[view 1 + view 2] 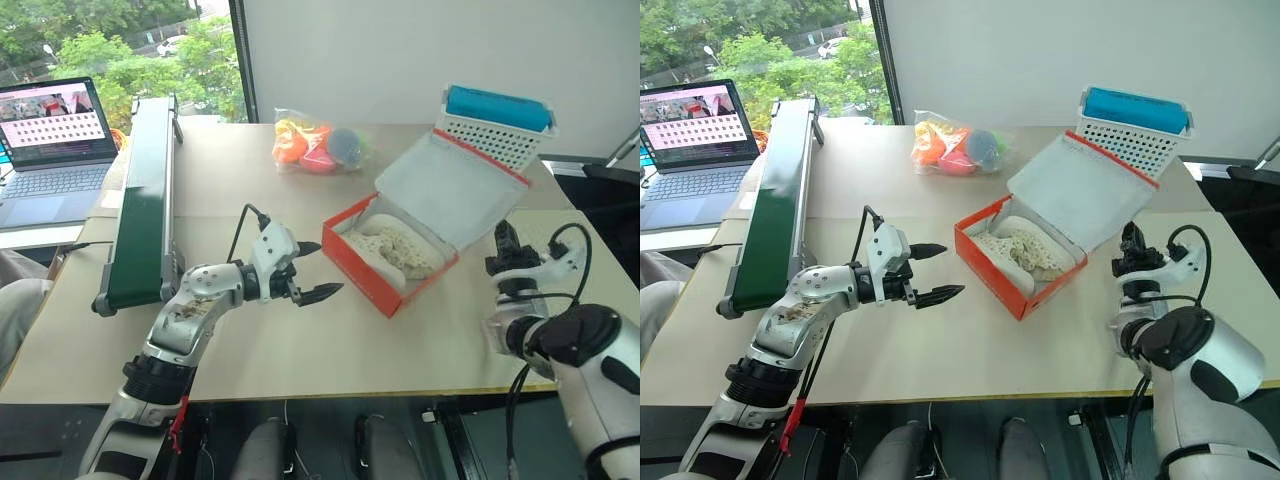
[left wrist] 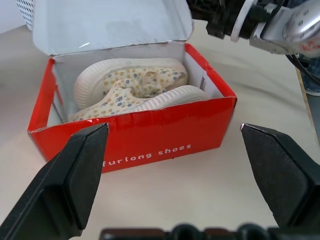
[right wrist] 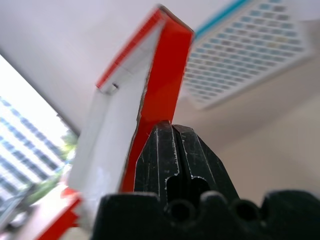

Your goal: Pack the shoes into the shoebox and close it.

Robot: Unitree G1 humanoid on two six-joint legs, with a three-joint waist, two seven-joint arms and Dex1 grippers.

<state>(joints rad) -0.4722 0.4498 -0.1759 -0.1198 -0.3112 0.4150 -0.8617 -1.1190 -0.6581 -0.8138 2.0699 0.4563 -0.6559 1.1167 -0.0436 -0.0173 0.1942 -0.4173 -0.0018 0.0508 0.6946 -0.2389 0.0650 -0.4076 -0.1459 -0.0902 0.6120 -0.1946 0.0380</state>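
Observation:
The lid is tilted back with the robot's right gripper behind its red edge (image 1: 517,178), so the robot should push the lid forward over the shoes (image 1: 395,250) and press it closed.
The red shoebox (image 1: 378,272) stands open in the middle of the table, its white-lined lid (image 1: 447,188) tilted up and back. Both cream shoes (image 2: 134,88) with small flower dots lie side by side inside it. My left gripper (image 1: 330,267) hovers open just left of the box, its fingers pointing at the box's long red wall (image 2: 150,131). My right gripper (image 1: 504,234) is shut on nothing and points upward, right of the box. In the right wrist view its fingertips (image 3: 172,145) sit close under the lid's red edge (image 3: 167,70); I cannot tell if they touch.
A white perforated basket (image 1: 497,135) with a blue item on top stands behind the lid. A bag of orange and pink toys (image 1: 318,146) lies at the back. A green conveyor (image 1: 145,195) runs along the left, with a laptop (image 1: 55,140) beyond it.

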